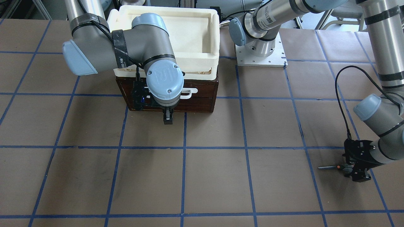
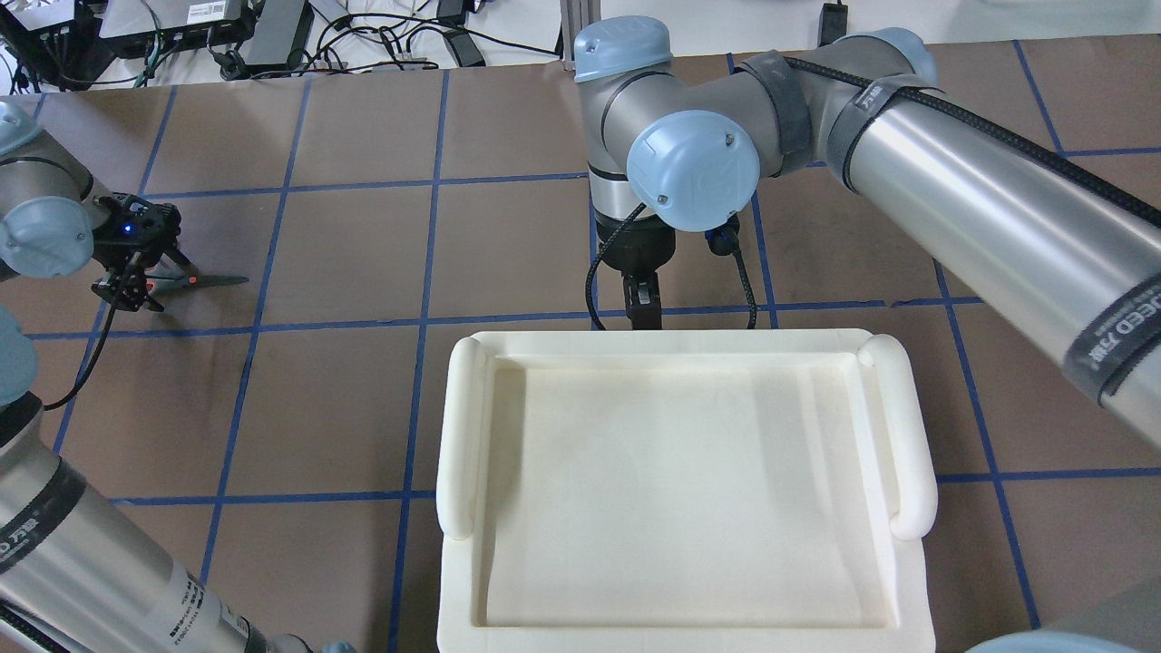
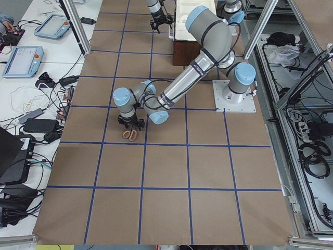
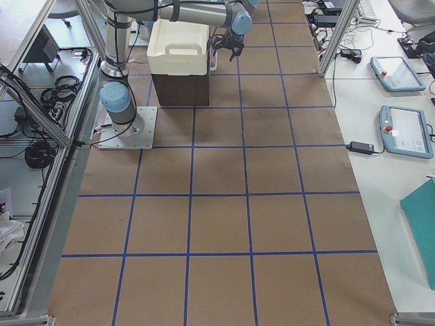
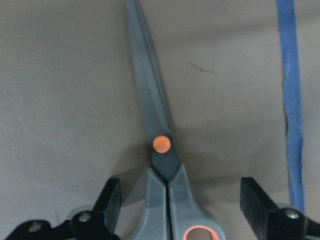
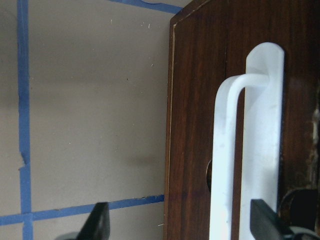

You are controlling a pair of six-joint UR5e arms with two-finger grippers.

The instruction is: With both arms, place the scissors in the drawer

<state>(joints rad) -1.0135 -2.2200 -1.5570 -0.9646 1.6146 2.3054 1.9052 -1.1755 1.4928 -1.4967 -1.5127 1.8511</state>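
My left gripper is around both grey handles (image 5: 169, 206) near the orange pivot, so the scissors (image 1: 334, 166) will stay closed and level when I pick them up.
The scissors (image 5: 160, 130) lie flat on the brown table, blades closed; they also show in the front view (image 1: 331, 167) and overhead (image 2: 204, 281). My left gripper (image 5: 182, 195) is open and low over the scissors' grey handles, one finger on each side (image 1: 356, 168) (image 2: 136, 283). The dark-brown drawer (image 1: 202, 102) looks shut in its wooden chest. My right gripper (image 6: 181, 212) is open at the drawer front (image 6: 192, 125), its fingers on either side of the white bar handle (image 6: 240, 150) (image 1: 189, 91). It also shows in the front view (image 1: 168, 118) and overhead (image 2: 644, 308).
A cream-white foam tray (image 1: 214, 41) sits on top of the chest and hides the drawer from overhead (image 2: 458, 426). A white arm base plate (image 1: 260, 58) stands beside the chest. Blue tape lines grid the brown table.
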